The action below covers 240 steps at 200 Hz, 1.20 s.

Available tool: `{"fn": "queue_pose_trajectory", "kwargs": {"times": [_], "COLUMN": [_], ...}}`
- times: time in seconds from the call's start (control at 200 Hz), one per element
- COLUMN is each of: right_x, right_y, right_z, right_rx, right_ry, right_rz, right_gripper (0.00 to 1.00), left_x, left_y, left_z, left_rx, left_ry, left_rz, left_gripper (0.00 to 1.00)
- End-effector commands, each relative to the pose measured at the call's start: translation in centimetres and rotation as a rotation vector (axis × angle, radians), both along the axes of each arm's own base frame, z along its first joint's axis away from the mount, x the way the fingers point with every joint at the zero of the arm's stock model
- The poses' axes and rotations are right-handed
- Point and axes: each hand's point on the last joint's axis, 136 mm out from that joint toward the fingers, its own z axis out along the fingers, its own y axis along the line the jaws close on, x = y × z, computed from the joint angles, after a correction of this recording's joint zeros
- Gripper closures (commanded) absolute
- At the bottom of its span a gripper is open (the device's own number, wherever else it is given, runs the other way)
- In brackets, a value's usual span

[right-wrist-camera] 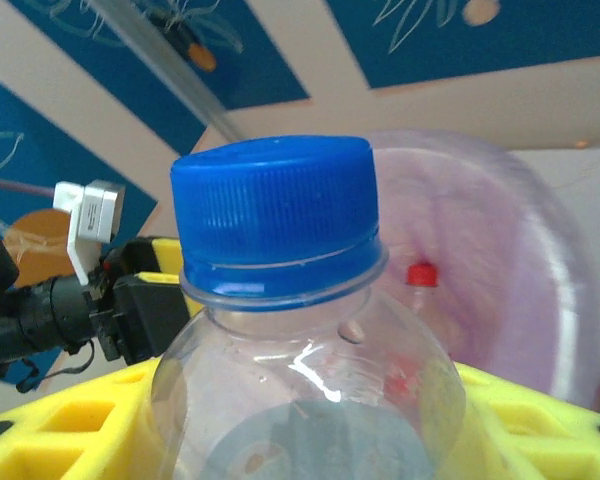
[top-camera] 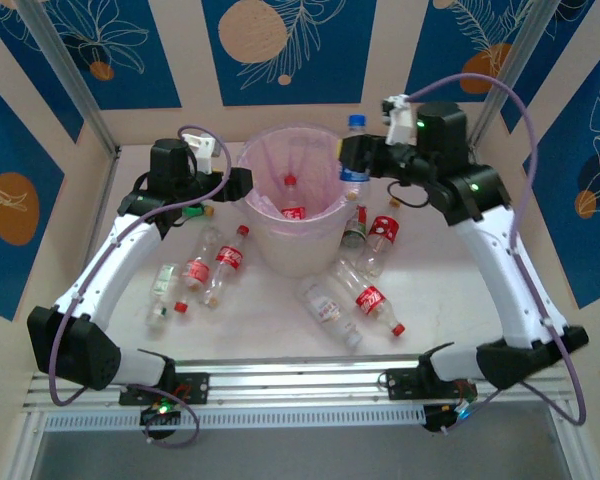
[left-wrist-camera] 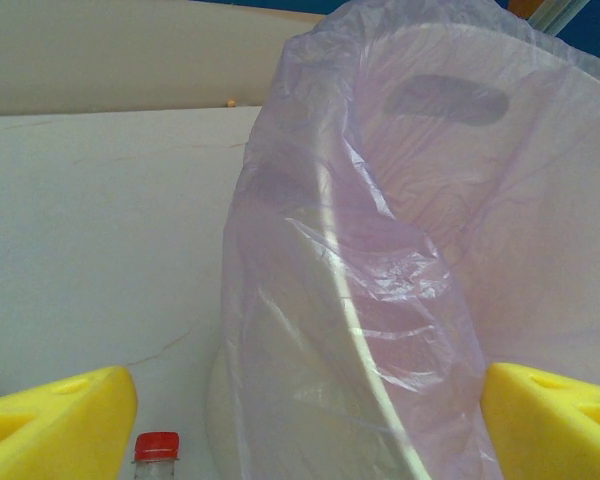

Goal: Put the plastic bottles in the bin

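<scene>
I should keep moving my right gripper inward and down and let go deep inside, as the blue-capped bottle (top-camera: 355,174) is upright at the bin's rim and the bin's opening (top-camera: 313,175) is clear.
The bin (top-camera: 315,235), round, translucent white with a pinkish liner, stands at the table's middle back. Inside it lies a red-capped bottle (top-camera: 291,200), which the right wrist view also shows as a bottle in the bin (right-wrist-camera: 420,285). My right gripper (top-camera: 358,165) is shut on a clear blue-capped bottle (right-wrist-camera: 280,300), held upright just outside the bin's right rim. My left gripper (top-camera: 242,185) is open beside the bin's left wall (left-wrist-camera: 380,300), its yellow fingers (left-wrist-camera: 60,430) spread wide and empty. Several red-labelled bottles (top-camera: 230,260) lie left of the bin and more bottles (top-camera: 368,297) lie to its right.
A green bottle with a yellow cap (top-camera: 195,211) lies under the left arm. A red-capped bottle top (left-wrist-camera: 156,448) shows below the left gripper. Patterned walls close in the back and sides; an aluminium rail (top-camera: 300,380) runs along the near edge.
</scene>
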Motion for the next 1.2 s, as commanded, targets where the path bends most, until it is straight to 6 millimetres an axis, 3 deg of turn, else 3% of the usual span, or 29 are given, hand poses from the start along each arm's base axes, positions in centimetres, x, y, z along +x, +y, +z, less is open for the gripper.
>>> {"fn": "queue_pose_trajectory", "kwargs": {"times": [0.0, 0.165, 0.36, 0.88, 1.195], "right_x": [0.5, 1.8, 3.1, 4.5, 4.7], "right_y": [3.3, 6.8, 9.1, 11.3, 12.3], "right_z": [-0.7, -3.3, -7.7, -20.4, -25.3], "right_rx": [-0.038, -0.117, -0.213, -0.494, -0.583], "right_ry": [0.001, 0.051, 0.127, 0.301, 0.36], "right_rz": [0.097, 0.159, 0.206, 0.298, 0.322], "right_gripper": [0.52, 0.52, 0.52, 0.52, 0.36], "left_x": [-1.3, -1.4, -1.4, -1.3, -1.2], "left_y": [0.4, 0.4, 0.4, 0.4, 0.4], "left_z": [-4.2, -4.0, -3.8, -4.2, -4.3], "left_rx": [0.059, 0.058, 0.057, 0.053, 0.058], "left_ry": [0.132, 0.126, 0.122, 0.129, 0.132], "left_rz": [-0.005, -0.005, -0.005, -0.004, -0.004], "left_gripper": [0.11, 0.11, 0.11, 0.12, 0.12]}}
